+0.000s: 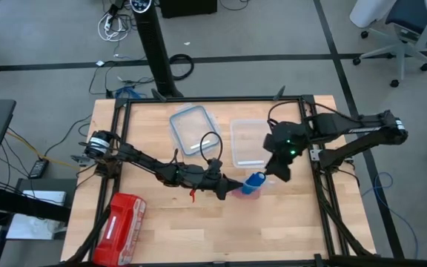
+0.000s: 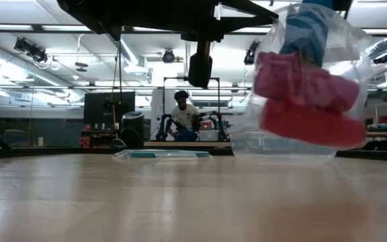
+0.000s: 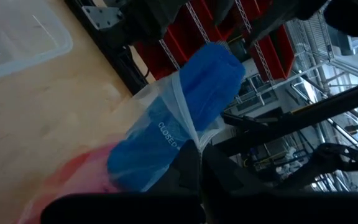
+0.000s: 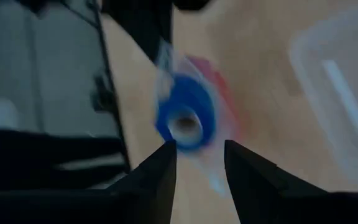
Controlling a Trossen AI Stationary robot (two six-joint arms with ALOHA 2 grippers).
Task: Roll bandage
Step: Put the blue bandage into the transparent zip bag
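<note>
My right gripper should move in and grip the protruding roll [image 1: 256, 179] while my left gripper holds the bag, because the blue bandage's hollow end [image 4: 185, 127] lies off-centre past the ends of my right fingers.
The blue bandage [image 1: 255, 181] is a stubby roll that sticks halfway out of the mouth of a clear plastic zip bag [image 3: 166, 99]; it also shows in the left wrist view [image 3: 191, 93]. The bag holds pink-red rolls [image 2: 308, 101]. My left gripper [image 1: 232, 189] is shut on the bag at mid-table. My right gripper [image 1: 279, 172] is open just right of the roll. Its wrist view looks at the roll's hollow end [image 4: 184, 121] just past the fingertips [image 4: 166, 152]. I cannot tell whether they touch it. My left gripper pinches the clear bag at its mouth edge [image 3: 190, 144], beside the blue roll, coming level from the table's left. The bag hangs lifted clear of the table, with the pink-red rolls [image 2: 314, 124] low in it and the blue roll [image 2: 308, 30] standing out at the top.
A clear lid [image 1: 191, 130] and a clear container [image 1: 247, 141] lie on the far half of the table. A red plastic-wrapped pack [image 1: 121, 219] lies at the near left. A person [image 2: 183, 111] sits in the room beyond the table.
</note>
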